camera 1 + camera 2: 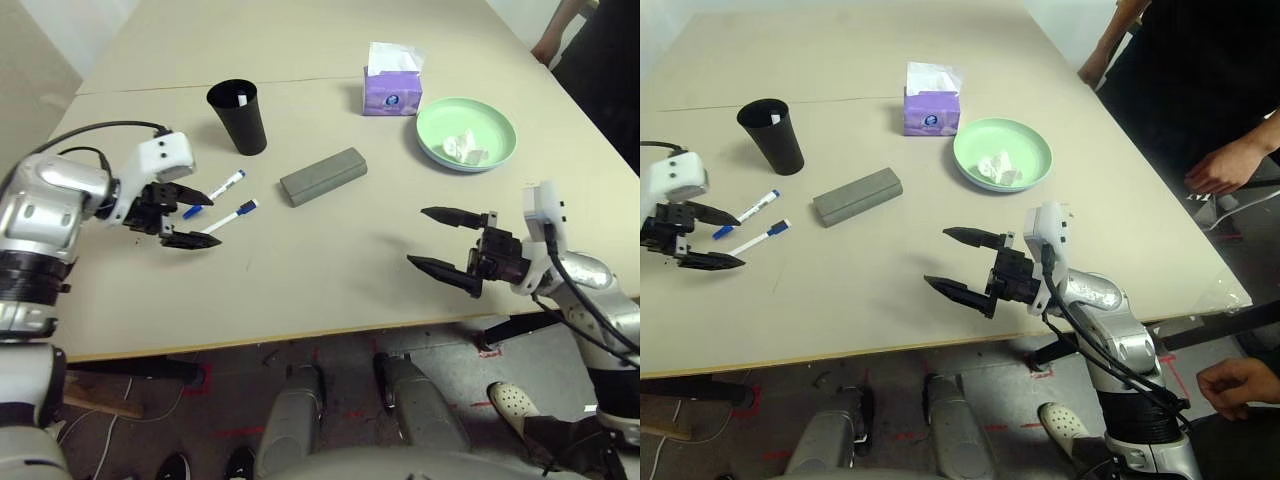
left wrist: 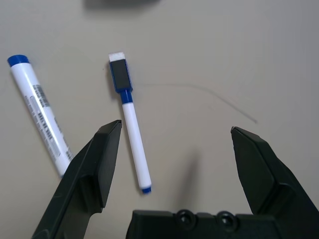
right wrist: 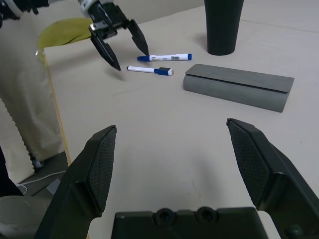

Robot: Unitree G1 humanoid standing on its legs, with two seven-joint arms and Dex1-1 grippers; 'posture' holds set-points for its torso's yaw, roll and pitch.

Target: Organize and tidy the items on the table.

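The shorter marker point(image 1: 234, 216) is lengthwise inside the left gripper's open fingers and the longer marker is outside, so the gripper should keep going down and close on the shorter marker's body point(image 1: 224, 222).
Two white blue-capped markers, a longer one point(image 1: 225, 185) and a shorter one point(image 1: 237, 212), lie side by side on the left of the pale table point(image 1: 300, 280). My left gripper point(image 1: 210, 218) hovers open just beside them; in its wrist view the shorter marker point(image 2: 132, 134) lies next to one finger. A tall black cup point(image 1: 237, 115) stands behind the markers. The grey glasses case point(image 1: 323, 176) lies at mid-table. A crumpled tissue point(image 1: 465, 147) sits in the green plate point(image 1: 500, 125). My right gripper point(image 1: 415, 236) is open and empty near the front edge.
A purple tissue box point(image 1: 392, 85) stands behind the case, next to the plate. A person in black stands along the table's right side, with a hand point(image 1: 1220, 165) near the edge and another hand point(image 1: 1230, 385) lower down.
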